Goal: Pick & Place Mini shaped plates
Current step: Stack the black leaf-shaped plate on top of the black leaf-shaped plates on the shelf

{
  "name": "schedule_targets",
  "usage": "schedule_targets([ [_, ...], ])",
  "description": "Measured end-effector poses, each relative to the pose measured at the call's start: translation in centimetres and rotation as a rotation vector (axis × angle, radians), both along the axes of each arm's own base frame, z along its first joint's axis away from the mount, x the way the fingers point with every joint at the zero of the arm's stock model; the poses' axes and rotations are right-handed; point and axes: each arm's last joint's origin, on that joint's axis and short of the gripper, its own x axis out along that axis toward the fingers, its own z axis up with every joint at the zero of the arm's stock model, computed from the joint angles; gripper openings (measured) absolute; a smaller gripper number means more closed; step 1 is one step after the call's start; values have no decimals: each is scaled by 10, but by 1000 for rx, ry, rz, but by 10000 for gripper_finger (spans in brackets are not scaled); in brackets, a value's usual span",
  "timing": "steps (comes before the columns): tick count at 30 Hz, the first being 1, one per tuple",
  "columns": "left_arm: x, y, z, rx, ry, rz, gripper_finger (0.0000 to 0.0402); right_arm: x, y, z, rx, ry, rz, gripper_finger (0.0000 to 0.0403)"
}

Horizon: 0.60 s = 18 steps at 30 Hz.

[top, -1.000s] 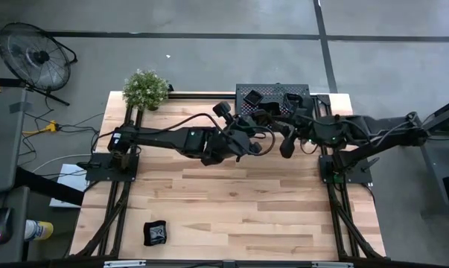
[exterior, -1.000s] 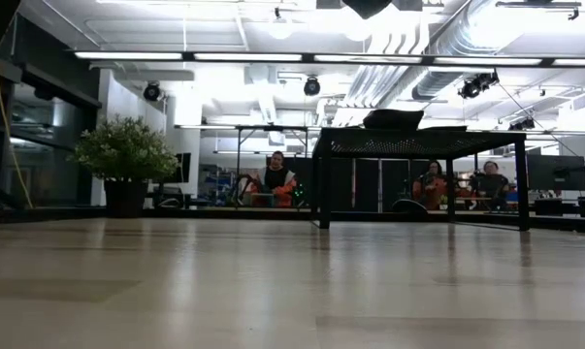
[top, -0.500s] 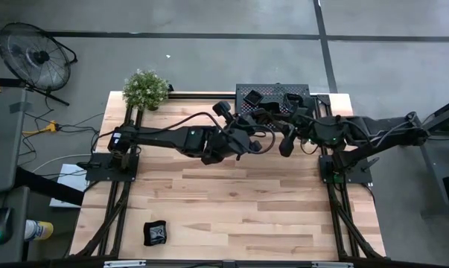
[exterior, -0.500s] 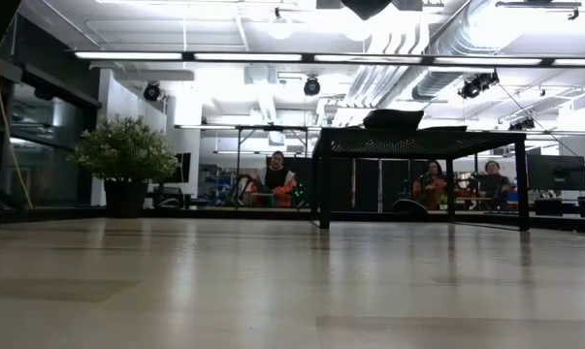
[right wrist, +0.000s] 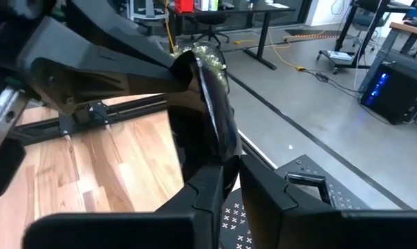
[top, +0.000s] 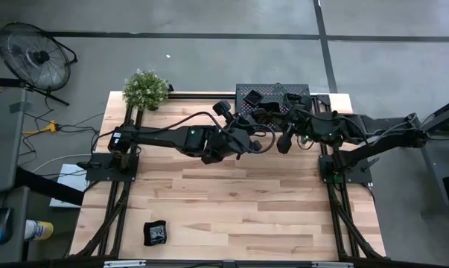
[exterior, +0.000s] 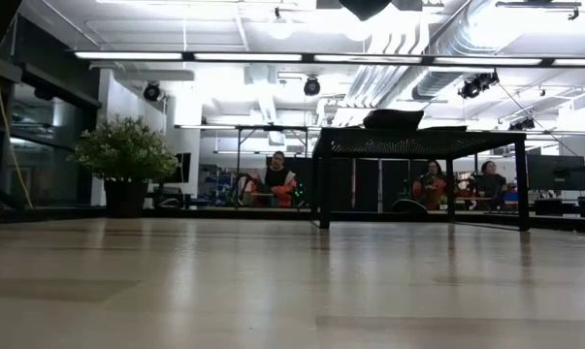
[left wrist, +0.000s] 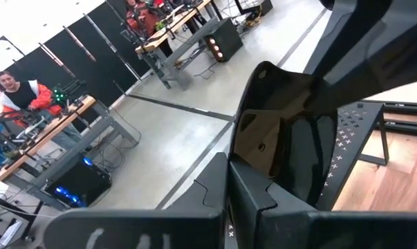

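Next, my left gripper opens and moves away first, because both grippers pinch the same plate point(left wrist: 285, 131). Then my right gripper will put the plate on top of the leaf-shaped plates point(top: 297, 90) on the rack.
The mini shaped plates are small glossy black dishes. One lies flat on the table's near left part point(top: 157, 233), and two rest on the black perforated rack point(top: 272, 97) at the far edge, one of them showing on the rack top point(exterior: 394, 118). My left gripper point(top: 255, 143) is above the table's middle, just in front of the rack, shut on a plate point(left wrist: 284, 131). My right gripper point(top: 284, 144) is close to its right, shut on the same plate point(right wrist: 208, 97). The low view shows neither gripper. My left gripper pinches a plate between its two fingers point(left wrist: 229, 194) at one edge of its rim point(left wrist: 253, 162). The plate sticks out beyond the fingertips with its hollow face toward the camera, lifted clear of the table. My right gripper pinches the same plate by its rim point(right wrist: 225, 162) between its two fingers point(right wrist: 205, 194). The plate shows edge-on beyond the fingertips and is lifted clear of the table.
A potted plant point(top: 145, 89) stands at the far left corner. The rack stands on legs point(exterior: 323, 184) at the far edge. The two arms are close together over the table's middle. Bare wood lies across the near half point(top: 269, 216). People sit in the room behind.
My right gripper has moved a little toward the far edge and the rack, keeping hold of its plate.
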Motion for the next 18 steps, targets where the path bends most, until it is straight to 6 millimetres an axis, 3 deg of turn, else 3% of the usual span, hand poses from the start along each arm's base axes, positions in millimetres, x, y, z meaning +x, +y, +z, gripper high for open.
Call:
schedule_targets([
  [6, 0, 0, 0, 1, 5, -1, 0, 0, -1, 0, -15, 10, -4, 6],
  [13, 1, -2, 0, -10, 37, -81, 10, -1, -1, -1, -7, 19, 18, 2],
  [18, 2, -3, -1, -22, 53, -139, 41, 0, 0, -1, -2, 20, 29, 1],
])
